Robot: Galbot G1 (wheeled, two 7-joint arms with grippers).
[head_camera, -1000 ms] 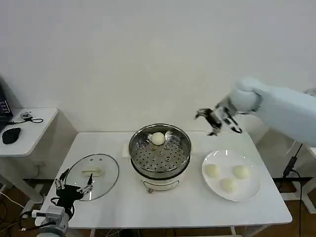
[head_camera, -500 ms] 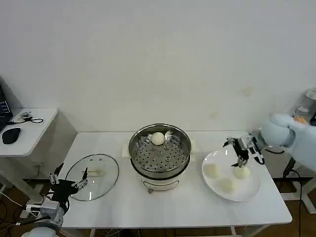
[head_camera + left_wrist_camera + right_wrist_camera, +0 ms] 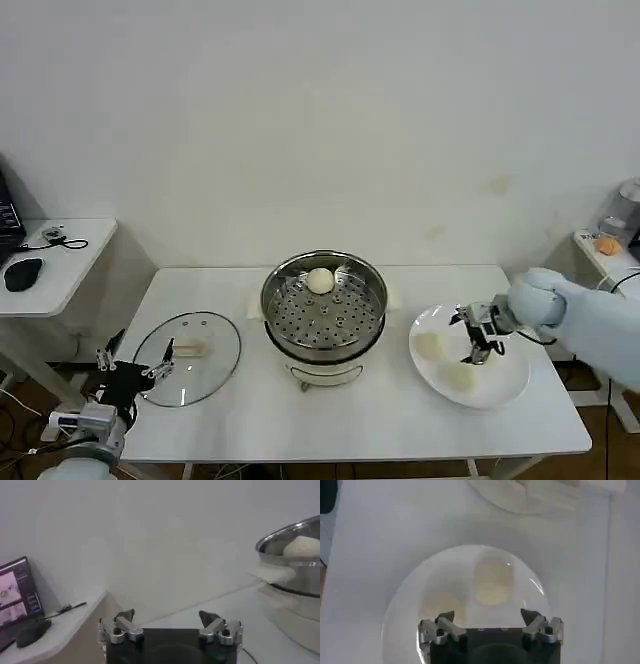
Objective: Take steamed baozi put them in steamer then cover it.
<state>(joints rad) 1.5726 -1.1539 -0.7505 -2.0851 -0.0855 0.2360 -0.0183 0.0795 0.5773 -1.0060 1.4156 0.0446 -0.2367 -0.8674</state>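
Note:
Part of the white plate is covered by my right gripper, so I should expect another baozi hidden there when I take this baozi away.
The shiny steamer (image 3: 323,305) stands mid-table with one cream-white baozi (image 3: 319,281) on its perforated tray. Three more baozi (image 3: 429,345) (image 3: 459,376) lie on the white plate (image 3: 510,385) at the right. My right gripper (image 3: 478,335) hangs open, low over that plate's far side, covering part of it. In the right wrist view my right gripper (image 3: 489,617) has nothing between its fingers, with a baozi (image 3: 492,582) just ahead. The glass cover (image 3: 187,357) lies flat at the left. Beside its near left edge my left gripper (image 3: 130,370) is open and empty.
A white side table (image 3: 55,262) with a black mouse (image 3: 22,273) stands to the left. In the left wrist view the steamer (image 3: 292,555) rises to one side with its baozi (image 3: 302,546) above the rim. Bare tabletop (image 3: 340,410) runs along the front.
My right gripper swung from high beside the steamer down to the plate and now sits low over the baozi. My left gripper drifted slightly left and away from the front edge.

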